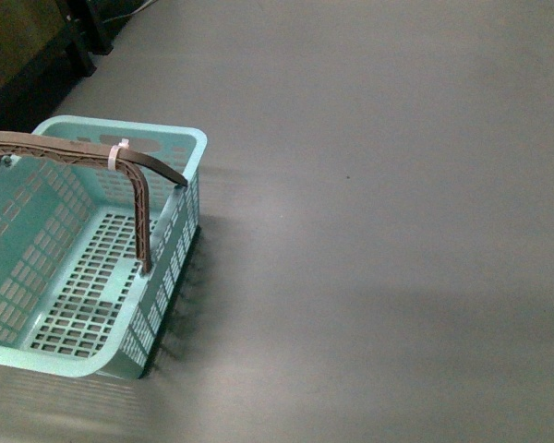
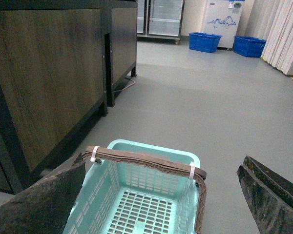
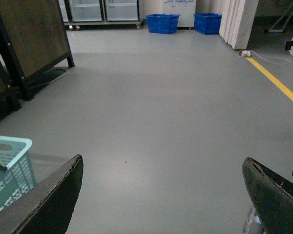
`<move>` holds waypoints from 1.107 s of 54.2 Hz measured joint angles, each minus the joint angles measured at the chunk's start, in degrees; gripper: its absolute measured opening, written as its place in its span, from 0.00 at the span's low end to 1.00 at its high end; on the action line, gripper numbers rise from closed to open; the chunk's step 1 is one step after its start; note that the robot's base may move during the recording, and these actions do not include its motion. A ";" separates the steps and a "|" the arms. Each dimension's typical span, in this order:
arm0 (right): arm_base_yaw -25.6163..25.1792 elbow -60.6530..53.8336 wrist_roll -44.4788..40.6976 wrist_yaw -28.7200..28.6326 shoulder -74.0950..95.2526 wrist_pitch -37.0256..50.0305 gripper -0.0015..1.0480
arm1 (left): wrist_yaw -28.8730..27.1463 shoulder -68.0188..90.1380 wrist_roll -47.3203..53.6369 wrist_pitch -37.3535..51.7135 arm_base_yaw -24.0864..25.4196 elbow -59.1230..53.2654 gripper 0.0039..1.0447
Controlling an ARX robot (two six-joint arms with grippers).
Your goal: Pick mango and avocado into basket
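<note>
The raised brown handle has legs spread [image 1: 142,217] along the basket's rim. The light teal basket [image 1: 83,281] will therefore hang under the handle with its opening up when I carry it.
The light teal basket [image 1: 180,148] stands on the grey floor at the left of the front view, its brown ribbed handle [image 1: 74,152] raised and bound with a white zip tie. Its slotted bottom holds nothing. In the left wrist view the basket [image 2: 151,148] lies below and between the fingers of my left gripper [image 2: 161,195], which is open and holds nothing. My right gripper [image 3: 161,195] is open over bare floor, with a corner of the basket [image 3: 12,146] at the edge of that view. The mango and the avocado are out of view. Neither arm shows in the front view.
Dark wooden cabinets [image 2: 49,83] on black frames stand beside the basket. Blue crates [image 3: 162,23] and glass-door fridges [image 2: 163,17] sit far off by the back wall. A yellow line [image 3: 278,85] runs along the floor, near white curtains [image 3: 239,22].
</note>
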 joint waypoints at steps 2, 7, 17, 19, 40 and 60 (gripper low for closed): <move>0.00 0.00 -0.02 0.00 0.00 0.00 0.92 | 0.00 0.00 0.00 0.00 0.00 0.00 0.92; 0.00 -0.02 0.00 0.00 0.00 0.00 0.92 | 0.00 0.00 0.00 0.00 0.00 0.00 0.92; 0.00 0.00 0.00 0.00 0.00 0.00 0.92 | 0.00 0.00 0.00 0.00 0.00 0.00 0.92; 0.00 -0.02 0.00 0.00 0.00 0.00 0.92 | 0.00 0.00 0.00 0.00 0.00 0.00 0.92; 0.00 0.00 0.00 -0.02 0.00 0.00 0.92 | 17.14 18.78 -41.62 -16.87 7.98 7.76 0.92; 0.00 -0.02 0.00 -0.02 0.00 0.00 0.92 | 17.03 61.09 -56.08 20.26 14.25 14.43 0.92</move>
